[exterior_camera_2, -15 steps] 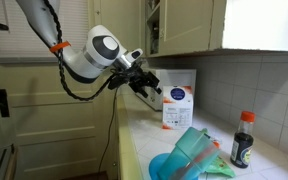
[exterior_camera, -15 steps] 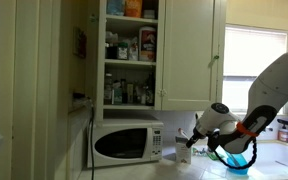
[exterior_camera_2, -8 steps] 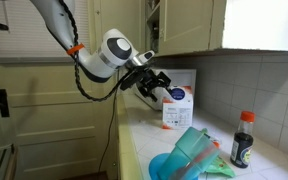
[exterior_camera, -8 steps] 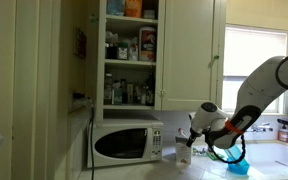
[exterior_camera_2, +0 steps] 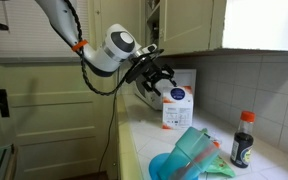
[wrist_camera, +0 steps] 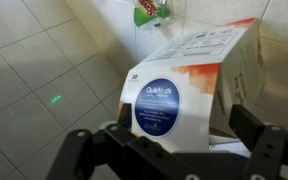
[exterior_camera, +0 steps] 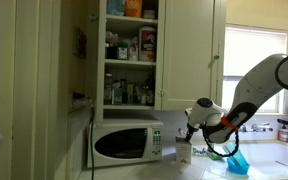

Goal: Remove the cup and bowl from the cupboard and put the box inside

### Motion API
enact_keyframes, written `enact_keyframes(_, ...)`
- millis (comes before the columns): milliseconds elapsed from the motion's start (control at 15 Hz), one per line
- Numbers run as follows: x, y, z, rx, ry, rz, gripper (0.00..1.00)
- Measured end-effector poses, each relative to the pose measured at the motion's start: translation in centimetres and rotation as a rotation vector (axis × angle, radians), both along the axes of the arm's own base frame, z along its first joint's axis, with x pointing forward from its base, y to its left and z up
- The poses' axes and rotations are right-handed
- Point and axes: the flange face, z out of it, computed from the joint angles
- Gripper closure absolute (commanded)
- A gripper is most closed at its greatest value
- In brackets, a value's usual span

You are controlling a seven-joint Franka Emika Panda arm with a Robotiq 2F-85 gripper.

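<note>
The box's broad labelled front (wrist_camera: pixel 169 105) takes up the whole gap of my open gripper, so I should move outward and pinch the near edge (wrist_camera: pixel 222 116) of the box's side panel before I lift the box.
The box (exterior_camera_2: pixel 176 107) is an upright white carton with a blue round label, standing on the counter beside the microwave (exterior_camera: pixel 127 143); it also shows in an exterior view (exterior_camera: pixel 184 151). In the wrist view the box (wrist_camera: pixel 179 85) fills the middle. My gripper (exterior_camera_2: pixel 156 80) is open and hovers just above and beside it, with the box beyond the fingers, not touching. The blue bowl (exterior_camera_2: pixel 172 167) sits on the counter with a teal cup (exterior_camera_2: pixel 198 148) lying in it. The cupboard (exterior_camera: pixel 134 50) stands open above the microwave.
A slim red-capped bottle (exterior_camera_2: pixel 243 139) stands by the tiled wall, right of the bowl. The cupboard shelves are crowded with bottles and packages. A closed cupboard door (exterior_camera: pixel 189 50) hangs above the box. A window (exterior_camera: pixel 254 60) is beyond the arm.
My gripper has moved toward the carton and risen slightly, and now hovers near its top. The carton, bowl and cup have not moved.
</note>
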Motion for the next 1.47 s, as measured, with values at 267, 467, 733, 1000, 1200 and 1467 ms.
enact_keyframes(267,-0.6,2.0,-1.4,-0.006,0.065,0.053,0.00)
enact_keyframes(467,-2.0,4.5,-3.2,0.033,0.129,0.104,0.00)
enact_keyframes(733,-2.8,7.4,-4.0,0.059,0.159,0.151,0.00)
enact_keyframes(1000,-1.3,7.6,-1.7,-0.027,0.097,0.156,0.00)
enact_keyframes(1200,0.2,7.9,-1.8,-0.090,0.126,0.145,0.00)
enact_keyframes(1467,1.7,9.6,-4.3,-0.112,0.192,0.148,0.00)
